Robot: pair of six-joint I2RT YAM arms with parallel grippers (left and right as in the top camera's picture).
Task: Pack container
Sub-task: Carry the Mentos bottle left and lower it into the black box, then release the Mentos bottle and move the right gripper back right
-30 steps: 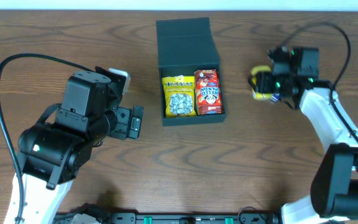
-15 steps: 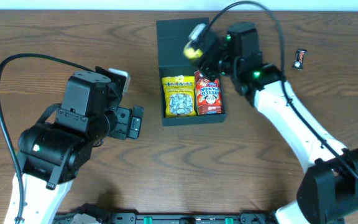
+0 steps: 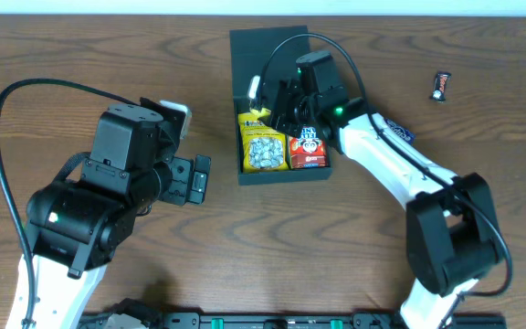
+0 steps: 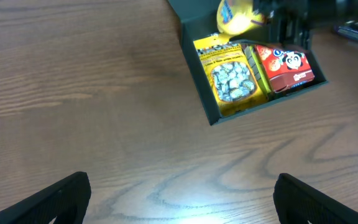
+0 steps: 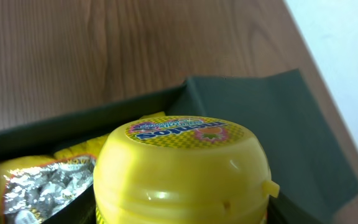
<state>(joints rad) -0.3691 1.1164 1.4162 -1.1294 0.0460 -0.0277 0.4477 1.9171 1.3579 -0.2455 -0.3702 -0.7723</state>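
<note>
The yellow tub [image 4: 234, 17] is over the container's back part and the lid is open. My right gripper should keep lowering the tub until it sits behind the yellow packet [image 3: 256, 115].
The container [image 3: 270, 55], a matte black box with its flap lid lying open at the back, sits at the table's far middle. A yellow snack packet [image 3: 263, 148] and a red one [image 3: 308, 146] lie side by side inside it. My right gripper [image 3: 268, 102] is shut on a yellow round tub [image 5: 182, 168] and holds it over the box's back part, above the yellow packet. The left wrist view shows the same tub [image 4: 235, 15] hanging over the container [image 4: 197, 81]. My left gripper [image 4: 182, 205] stands open over bare wood, left of the box.
A small dark packet [image 3: 440, 85] lies at the far right. A blue packet [image 3: 393, 130] lies on the table under my right arm. The left arm's black cable [image 3: 7, 100] loops over the table's left side.
My right arm has swung left from the table's right side with the yellow tub, ending over the box. The left arm has not moved.
</note>
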